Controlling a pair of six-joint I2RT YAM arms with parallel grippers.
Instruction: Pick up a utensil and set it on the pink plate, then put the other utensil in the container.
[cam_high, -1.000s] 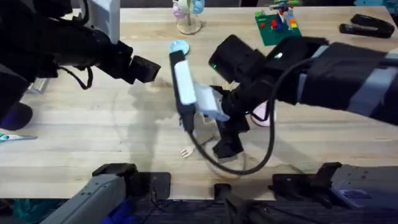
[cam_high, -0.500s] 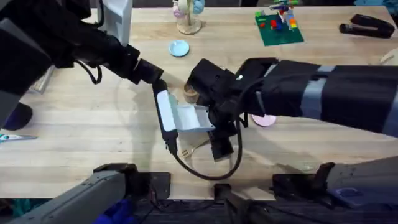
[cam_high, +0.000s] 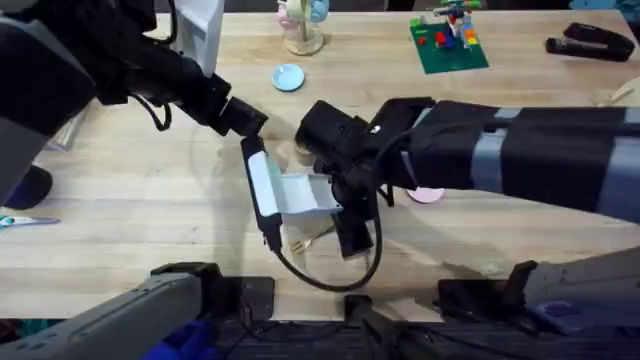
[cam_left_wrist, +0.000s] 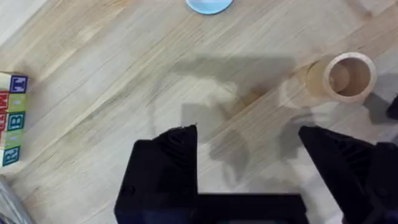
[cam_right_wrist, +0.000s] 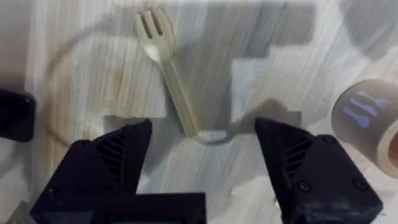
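I expect the fork to stick out past both sides of the plate when I set it there, because the pink plate (cam_high: 427, 195) looks narrower than the pale wooden fork's length (cam_high: 312, 240).
A pale wooden fork (cam_right_wrist: 166, 70) lies flat on the table, also seen near the front edge (cam_high: 300, 243). My right gripper (cam_right_wrist: 205, 168) hovers open just above the fork's handle end, one finger on each side and nothing held; from overhead it (cam_high: 348, 236) reaches in from the right. The wooden container (cam_left_wrist: 348, 76) stands upright just beyond it (cam_right_wrist: 370, 121). The pink plate (cam_high: 427, 194) peeks out from under the right arm. My left gripper (cam_left_wrist: 249, 168) hangs open and empty over bare table short of the container. The other utensil is out of view.
A light-blue dish (cam_high: 288, 77) sits farther back, also in the left wrist view (cam_left_wrist: 208, 5). Alphabet blocks (cam_left_wrist: 12, 118) stand to one side. A green brick plate (cam_high: 447, 42), a black stapler (cam_high: 590, 42) and scissors (cam_high: 25, 221) lie around the table's edges.
Both arms have swung toward the front middle of the table. The right gripper has shifted left and settled over the fork; the left arm has come down beside it.
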